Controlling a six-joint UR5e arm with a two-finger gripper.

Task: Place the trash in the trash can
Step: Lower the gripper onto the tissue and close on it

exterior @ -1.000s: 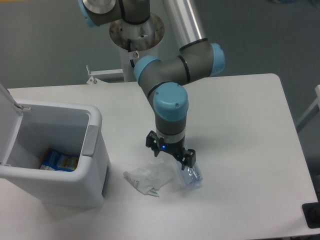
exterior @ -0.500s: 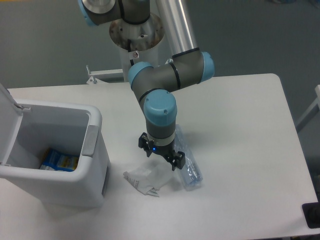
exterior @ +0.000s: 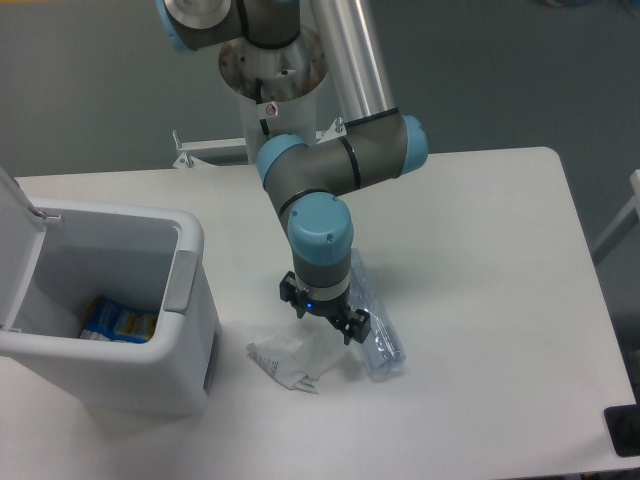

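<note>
I expect the crumpled white paper wrapper (exterior: 301,357) to hang down floppy from its upper corner when I lift, because thin, loose edges (exterior: 264,357) spread out around it.
The crumpled white paper wrapper (exterior: 292,359) lies on the table just right of the trash can. Beside it on the right lies the clear plastic bottle (exterior: 376,333), running away from the camera, its far end hidden behind the arm. My gripper (exterior: 323,319) points straight down over the wrapper's upper right edge, between wrapper and bottle. It is open, its two black fingers spread wide and nothing held. The trash can (exterior: 188,246), a large white bin with a grey tab, stands at the left with its lid (exterior: 14,205) swung up.
A blue-and-yellow packet (exterior: 119,322) lies at the bottom of the bin. The arm's base column (exterior: 272,70) rises at the back of the white table (exterior: 480,250). A dark object (exterior: 624,430) sits at the table's front right corner.
My gripper has moved left, from over the bottle to over the wrapper's edge, and dropped slightly. The bottle now shows uncovered; wrapper and bottle have not shifted.
</note>
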